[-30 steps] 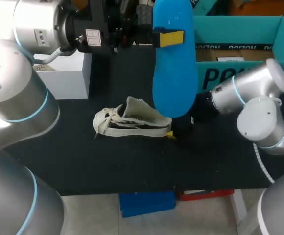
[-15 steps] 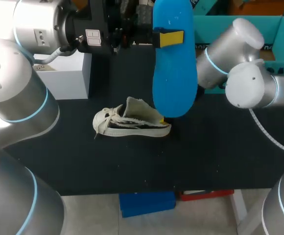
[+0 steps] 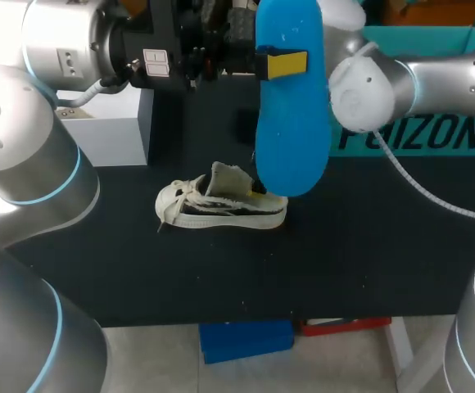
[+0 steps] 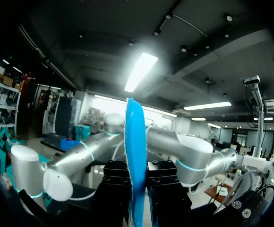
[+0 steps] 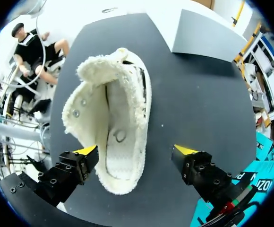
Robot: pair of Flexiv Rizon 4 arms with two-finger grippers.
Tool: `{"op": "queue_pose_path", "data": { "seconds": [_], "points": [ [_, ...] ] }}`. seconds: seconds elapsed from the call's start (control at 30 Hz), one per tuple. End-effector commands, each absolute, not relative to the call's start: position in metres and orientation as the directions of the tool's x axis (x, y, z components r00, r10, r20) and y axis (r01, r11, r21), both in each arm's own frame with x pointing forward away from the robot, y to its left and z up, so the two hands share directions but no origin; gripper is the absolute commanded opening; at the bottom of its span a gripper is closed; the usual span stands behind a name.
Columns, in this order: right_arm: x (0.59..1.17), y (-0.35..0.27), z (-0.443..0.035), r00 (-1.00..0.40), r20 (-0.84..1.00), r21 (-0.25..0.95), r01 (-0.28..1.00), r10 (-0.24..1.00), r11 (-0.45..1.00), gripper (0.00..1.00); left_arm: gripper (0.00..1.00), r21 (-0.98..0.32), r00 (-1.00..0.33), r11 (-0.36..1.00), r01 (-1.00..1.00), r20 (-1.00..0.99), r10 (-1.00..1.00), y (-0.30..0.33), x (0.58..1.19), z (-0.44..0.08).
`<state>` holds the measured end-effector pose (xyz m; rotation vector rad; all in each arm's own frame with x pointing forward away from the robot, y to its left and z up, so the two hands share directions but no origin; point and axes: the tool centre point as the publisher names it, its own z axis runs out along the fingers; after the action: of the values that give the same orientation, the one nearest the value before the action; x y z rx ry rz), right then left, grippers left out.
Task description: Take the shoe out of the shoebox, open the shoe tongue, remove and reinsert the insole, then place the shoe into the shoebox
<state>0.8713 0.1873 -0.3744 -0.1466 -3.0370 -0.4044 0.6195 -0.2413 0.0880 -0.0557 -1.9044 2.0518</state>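
Note:
I expect the whole shoe (image 3: 223, 205) to swivel along when my right gripper pulls the fleecy edge (image 5: 139, 125), since that edge runs round the shoe's opening into its heel.
A cream low-top shoe (image 3: 221, 206) sits upright on the black table (image 3: 139, 270), its opening facing up. Well above the table, my left gripper (image 3: 282, 64) is shut on a blue insole (image 3: 291, 123), which hangs upright; in the left wrist view the insole (image 4: 136, 156) stands edge-on between the black fingers. My right arm (image 3: 368, 82) comes in behind the insole, which hides most of its gripper. In the right wrist view my right gripper (image 5: 135, 150) is open above the shoe (image 5: 113, 118), its yellow tips either side of the heel, touching nothing.
The teal shoebox (image 3: 418, 135) stands at the back right, its corner (image 5: 264, 175) beside the right gripper. A white box (image 3: 115, 123) sits at the back left; it lies ahead of the shoe (image 5: 208, 33) in the right wrist view. Bare black table surrounds the shoe.
My right arm has swung up and to the left, from beside the shoe's heel to above it. The shoebox front shows now. The left arm, insole and shoe have not moved.

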Motion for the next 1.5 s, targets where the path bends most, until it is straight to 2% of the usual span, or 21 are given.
{"op": "queue_pose_path", "data": {
  "seconds": [0.03,0.17,0.2,0.23,0.33,0.47,0.6,0.67,0.8,1.0,1.07,1.1,1.5],
  "points": [
    [0.879,0.202,-0.379,-0.993,0.089,-0.182,0.066,0.083,0.981,1.00,0.00,-0.975,-0.942,-0.043,-0.219,0.200,0.269,-0.243,0.619,0.088],
    [0.881,0.206,-0.380,-0.993,0.088,-0.208,0.058,0.077,0.976,1.00,0.00,-0.975,-0.942,-0.043,-0.219,0.200,0.269,-0.243,0.619,0.088],
    [0.882,0.207,-0.381,-0.993,0.088,-0.211,0.057,0.077,0.976,0.93,0.00,-0.975,-0.942,-0.043,-0.219,0.200,0.269,-0.243,0.619,0.088],
    [0.882,0.208,-0.381,-0.993,0.088,-0.216,0.058,0.078,0.975,0.90,0.00,-0.975,-0.942,-0.043,-0.219,0.200,0.269,-0.243,0.619,0.088],
    [0.882,0.208,-0.385,-0.993,0.086,-0.219,0.062,0.082,0.974,0.91,0.00,-0.975,-0.942,-0.043,-0.219,0.200,0.269,-0.243,0.619,0.088],
    [0.881,0.206,-0.393,-0.992,0.083,-0.209,0.075,0.095,0.975,0.83,0.00,-0.975,-0.942,-0.043,-0.219,0.200,0.269,-0.243,0.619,0.088],
    [0.879,0.203,-0.401,-0.990,0.089,-0.163,0.096,0.112,0.982,0.69,0.00,-0.975,-0.942,-0.043,-0.219,0.200,0.269,-0.243,0.619,0.088],
    [0.878,0.202,-0.403,-0.989,0.084,-0.144,0.107,0.120,0.984,0.50,0.00,-0.975,-0.942,-0.043,-0.219,0.200,0.269,-0.243,0.619,0.088],
    [0.875,0.200,-0.408,-0.987,0.072,-0.076,0.141,0.146,0.987,0.45,0.00,-0.975,-0.942,-0.043,-0.219,0.200,0.269,-0.243,0.619,0.088],
    [0.874,0.198,-0.412,-0.986,0.070,-0.048,0.150,0.153,0.988,0.35,0.00,-0.975,-0.942,-0.043,-0.219,0.200,0.269,-0.243,0.619,0.088],
    [0.875,0.198,-0.414,-0.986,0.070,-0.042,0.146,0.148,0.988,0.21,0.00,-0.975,-0.942,-0.043,-0.219,0.200,0.269,-0.243,0.619,0.088],
    [0.875,0.198,-0.415,-0.988,0.075,-0.040,0.135,0.138,0.990,0.00,0.00,-0.975,-0.942,-0.043,-0.219,0.200,0.269,-0.243,0.619,0.088],
    [0.876,0.200,-0.415,-0.988,0.079,-0.037,0.133,0.136,0.990,0.00,0.00,-0.975,-0.942,-0.043,-0.219,0.200,0.269,-0.243,0.619,0.088]
  ]
}}
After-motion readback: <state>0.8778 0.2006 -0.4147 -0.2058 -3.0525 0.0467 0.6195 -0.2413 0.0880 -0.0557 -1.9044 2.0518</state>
